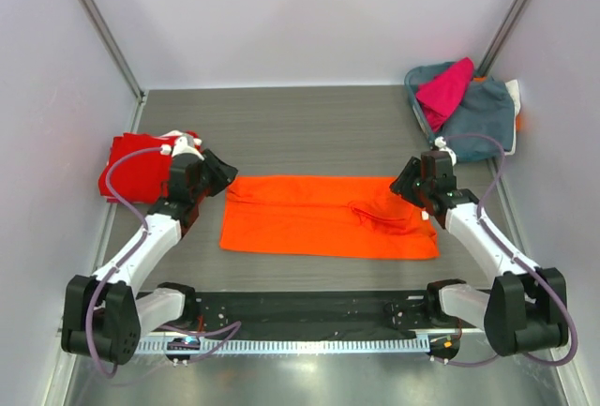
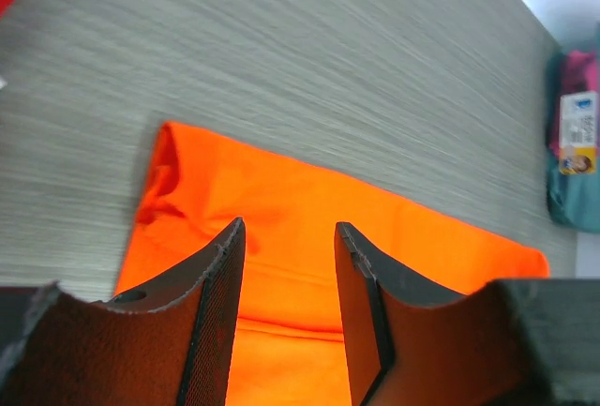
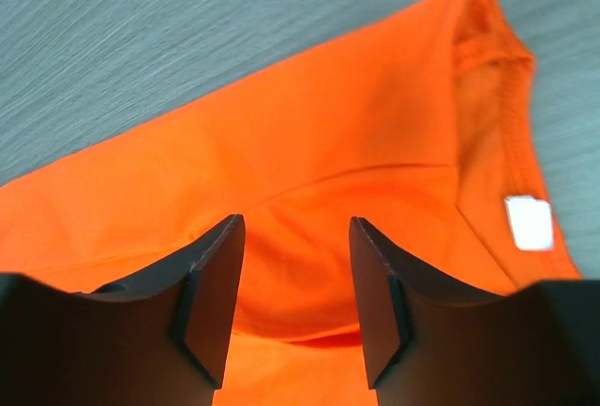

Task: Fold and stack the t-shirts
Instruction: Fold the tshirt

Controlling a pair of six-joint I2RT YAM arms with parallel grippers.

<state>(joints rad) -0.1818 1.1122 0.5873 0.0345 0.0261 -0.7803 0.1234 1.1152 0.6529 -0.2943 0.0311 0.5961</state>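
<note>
The orange t-shirt's short end (image 2: 165, 179) lies nearly flat near my left gripper, so my left gripper should go down and close its fingers on the cloth at the crease (image 2: 167, 217) there before it folds.
The bright orange t-shirt (image 1: 328, 216) lies flat as a long folded strip across the middle of the table. My left gripper (image 1: 223, 176) is open and empty above the strip's left end; the orange fabric shows between its fingers in the left wrist view (image 2: 281, 200). My right gripper (image 1: 405, 181) is open and empty above the strip's right end, where the collar and white label (image 3: 528, 221) show. The red t-shirt (image 1: 131, 167) lies bunched at the table's left edge. The magenta t-shirt (image 1: 446, 87) lies on a heap at the back right.
A blue-grey cloth heap (image 1: 473, 111) sits in the back right corner under the magenta shirt. White walls close in the table on the left, back and right. A black strip (image 1: 300, 308) runs along the near edge between the arm bases.
</note>
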